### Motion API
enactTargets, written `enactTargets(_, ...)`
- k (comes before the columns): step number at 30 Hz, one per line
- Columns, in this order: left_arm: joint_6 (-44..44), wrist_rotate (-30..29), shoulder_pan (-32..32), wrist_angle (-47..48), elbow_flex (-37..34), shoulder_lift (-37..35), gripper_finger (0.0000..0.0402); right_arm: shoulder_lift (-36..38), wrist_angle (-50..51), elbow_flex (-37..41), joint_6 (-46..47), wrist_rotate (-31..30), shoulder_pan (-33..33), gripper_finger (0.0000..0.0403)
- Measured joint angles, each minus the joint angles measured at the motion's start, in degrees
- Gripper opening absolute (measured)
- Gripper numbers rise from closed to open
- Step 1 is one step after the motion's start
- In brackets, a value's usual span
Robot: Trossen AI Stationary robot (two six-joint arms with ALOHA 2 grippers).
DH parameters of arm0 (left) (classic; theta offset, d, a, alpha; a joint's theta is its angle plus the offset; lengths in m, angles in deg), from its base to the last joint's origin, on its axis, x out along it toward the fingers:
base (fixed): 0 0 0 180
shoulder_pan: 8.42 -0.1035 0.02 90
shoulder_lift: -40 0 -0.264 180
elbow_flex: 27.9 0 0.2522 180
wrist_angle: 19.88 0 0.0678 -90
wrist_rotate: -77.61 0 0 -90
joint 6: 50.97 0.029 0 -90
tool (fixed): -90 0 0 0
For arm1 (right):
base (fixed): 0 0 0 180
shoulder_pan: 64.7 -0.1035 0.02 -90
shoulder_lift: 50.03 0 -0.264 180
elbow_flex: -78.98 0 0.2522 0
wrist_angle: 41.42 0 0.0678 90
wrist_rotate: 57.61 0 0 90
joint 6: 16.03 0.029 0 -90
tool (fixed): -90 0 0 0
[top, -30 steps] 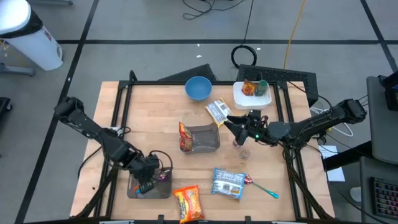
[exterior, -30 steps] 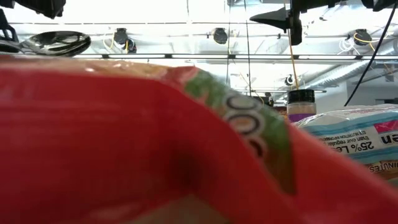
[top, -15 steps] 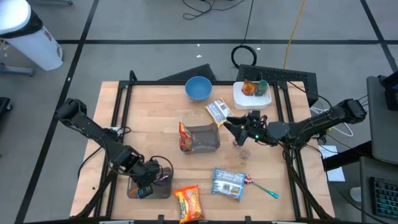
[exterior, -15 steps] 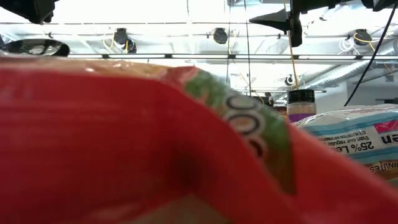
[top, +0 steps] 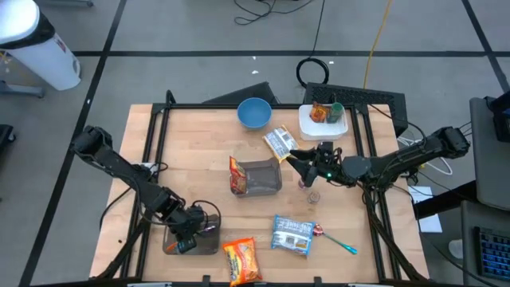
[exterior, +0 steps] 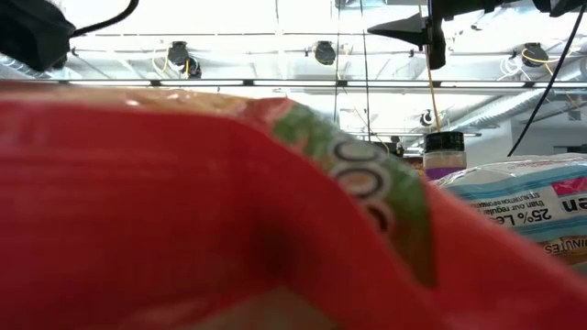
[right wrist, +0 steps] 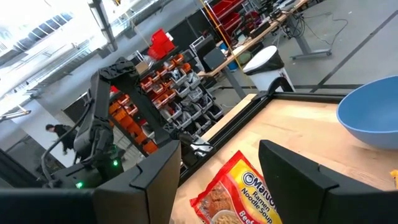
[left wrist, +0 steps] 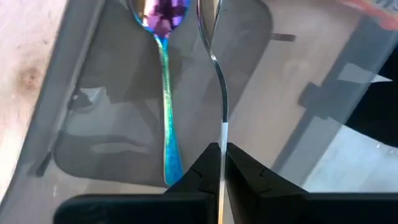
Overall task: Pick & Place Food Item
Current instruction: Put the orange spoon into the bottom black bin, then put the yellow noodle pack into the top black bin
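Observation:
My left gripper carries on lowering the silver utensil (left wrist: pixel 217 71), which runs beside the iridescent spoon over the tub, and lets go of it on the tub's bottom (left wrist: pixel 115 124).
My left gripper (top: pixel 189 237) reaches down into a clear plastic tub (top: pixel 170 241) at the table's near left and is shut on a thin silver utensil (left wrist: pixel 219 81). An iridescent spoon (left wrist: pixel 165 93) lies on the tub's floor (left wrist: pixel 93 143) beside it. A red ramen packet (top: pixel 241 259) and a blue-white packet (top: pixel 292 235) lie flat near the front edge. My right gripper (top: pixel 296 158) hovers open and level right of centre, and its wrist view looks at another ramen packet (right wrist: pixel 236 193). My left gripper pinches the silver utensil's handle (left wrist: pixel 221 134) between its two fingertips. The fingers slant down from above and lie along the handle. The utensil runs on past the fingertips into the tub. Whether its far end touches the tub's floor cannot be told.
A second clear tub (top: pixel 261 177) with a ramen packet (top: pixel 237 175) against it sits mid-table. A blue bowl (top: pixel 254 113), a snack packet (top: pixel 279 142) and a white dish of food (top: pixel 324 119) stand at the back. A small jar (top: pixel 312 195) and a teal-handled stick (top: pixel 339 241) are right of centre.
My left gripper has sunk into the near-left tub and drifted slightly toward the near edge, staying shut on the silver utensil.

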Motion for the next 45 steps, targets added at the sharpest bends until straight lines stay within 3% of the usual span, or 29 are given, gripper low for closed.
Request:
enactTargets(13,1.68,1.52,-2.83,-6.8,-5.06,0.0,0.0008,0.0,0.01,0.0,-0.41,-0.23,0.04,0.021)
enactTargets(20,3.56,2.5,-4.53,-7.38,-6.61,0.0,0.003,0.0,1.03,0.0,-0.39,-0.31,0.04,0.021)
enactTargets(28,6.17,2.56,-6.36,-7.3,-7.11,0.0,0.0009,0.0,1.28,0.0,-0.42,-0.33,0.36,0.021)
enactTargets(38,8.51,2.95,-8.71,-7.3,-7.11,0.0,0.0121,0.0,1.28,0.0,-0.63,-0.35,1.29,0.021)
enactTargets(45,11.38,8.04,-10.55,-7.26,-7.11,0.0,0.0193,0.0,2.95,0.0,-0.83,-0.63,1.33,0.021)
